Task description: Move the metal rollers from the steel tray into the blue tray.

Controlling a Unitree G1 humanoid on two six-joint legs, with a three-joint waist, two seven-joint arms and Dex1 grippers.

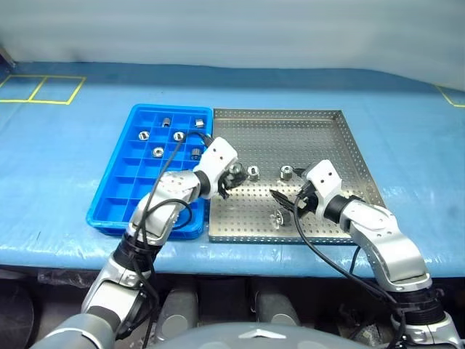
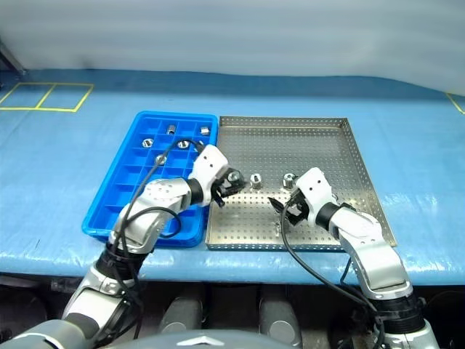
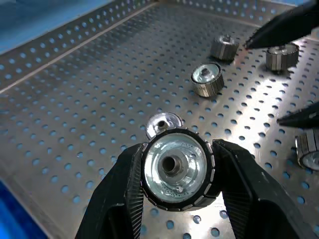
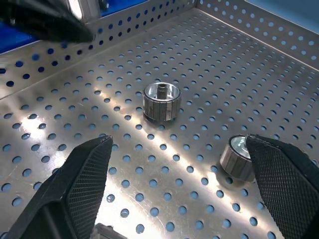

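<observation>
I have the roller's round side [image 3: 198, 199] in my left gripper above the steel tray, so I should keep carrying it until the roller is over the blue tray's empty compartments [image 1: 131, 168].
My left gripper [image 1: 234, 177] hovers over the left part of the steel tray [image 1: 290, 138], near the blue tray [image 1: 109, 198]. It is shut on a shiny metal roller [image 3: 175, 172], held end-on between the two black fingers, lifted off the perforated floor. My right gripper [image 1: 287, 203] stands open low over the tray's front middle, nothing between its fingers [image 4: 75, 189]. Loose rollers lie on the steel tray: one [image 1: 253, 172] close to the left gripper, one [image 1: 287, 172] further right, one [image 1: 277, 217] under the right gripper. Several rollers [image 1: 158, 152] sit in the blue tray's far compartments.
Both trays rest side by side on a blue-covered table [image 1: 407, 131], the blue one to the left. The blue tray's near compartments hold nothing. Yellow tape lines [image 1: 43, 91] mark the table's far left corner.
</observation>
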